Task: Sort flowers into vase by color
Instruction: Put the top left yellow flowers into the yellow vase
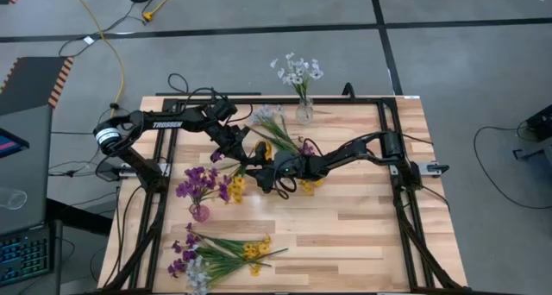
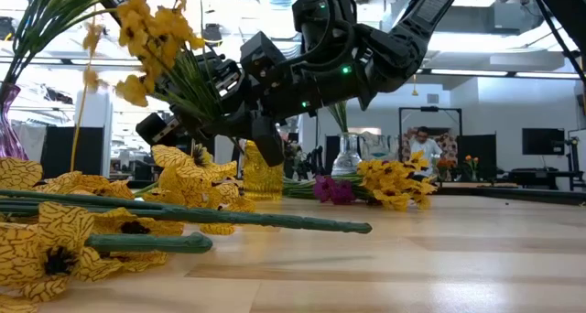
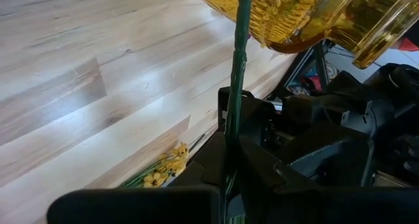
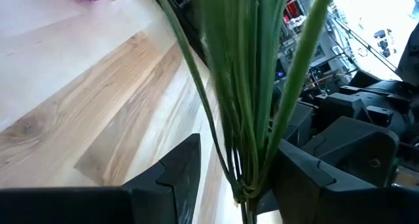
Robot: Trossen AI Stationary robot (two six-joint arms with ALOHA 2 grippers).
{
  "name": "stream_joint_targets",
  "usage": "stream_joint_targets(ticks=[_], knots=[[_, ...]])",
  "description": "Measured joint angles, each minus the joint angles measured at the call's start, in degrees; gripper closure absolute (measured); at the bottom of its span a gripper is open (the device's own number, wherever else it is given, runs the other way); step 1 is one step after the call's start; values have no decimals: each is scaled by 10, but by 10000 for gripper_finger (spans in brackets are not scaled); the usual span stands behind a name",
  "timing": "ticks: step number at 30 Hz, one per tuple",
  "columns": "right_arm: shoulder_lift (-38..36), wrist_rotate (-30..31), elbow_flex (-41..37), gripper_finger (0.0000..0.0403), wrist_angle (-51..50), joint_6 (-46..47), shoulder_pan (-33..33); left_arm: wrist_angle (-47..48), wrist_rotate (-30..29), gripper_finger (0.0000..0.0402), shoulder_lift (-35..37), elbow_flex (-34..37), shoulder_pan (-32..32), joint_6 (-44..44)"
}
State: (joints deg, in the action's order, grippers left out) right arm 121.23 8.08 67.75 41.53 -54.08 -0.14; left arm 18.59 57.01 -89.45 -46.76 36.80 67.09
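Next, my right gripper takes hold of the spray by its bundled leaves [image 4: 252, 112] first, because my left gripper is pinching the thin stem [image 3: 239, 70] that has to go into the yellow vase.
A yellow flower spray [image 1: 235, 187] with green leaves [image 2: 192, 84] hangs above the table's middle, its blossoms [image 2: 151, 38] raised and tilted. My left gripper [image 1: 247, 161] is shut on its thin stem. A yellow glass vase [image 2: 263, 171] stands upright on the table just behind it and fills the far part of the left wrist view [image 3: 308, 14]. My right gripper [image 1: 271, 170] is open. Its fingers [image 4: 177, 171] stand on either side of the spray's bundled leaves and stem [image 4: 245, 178], with a gap on each side. My left gripper [image 3: 229, 191] pinches the spray's thin green stem [image 3: 234, 119] between its two fingers. The stem runs out past the fingertips and crosses in front of the yellow vase. The spray is lifted clear of the table and tilted.
A purple vase with purple flowers [image 1: 200, 210] stands near left of centre. A clear vase with white flowers [image 1: 304, 112] stands at the far edge. Loose flowers lie at far middle [image 1: 276, 127], beside my right gripper [image 1: 310, 185] and in a pile near left [image 1: 220, 256].
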Motion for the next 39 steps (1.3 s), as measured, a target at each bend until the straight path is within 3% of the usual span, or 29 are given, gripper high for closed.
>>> stream_joint_targets(ticks=[19, 33, 39], knots=[[0, -5, 0, 334, 8, 0, -9, -1, -3, 391, 0, 0, 0, 2], [-1, -8, -1, 343, 6, 45, -7, -1, -41, 376, 0, 0, -1, -16], [-1, -15, -1, 343, 6, 45, -4, -2, -102, 373, 0, 0, 0, 2]])
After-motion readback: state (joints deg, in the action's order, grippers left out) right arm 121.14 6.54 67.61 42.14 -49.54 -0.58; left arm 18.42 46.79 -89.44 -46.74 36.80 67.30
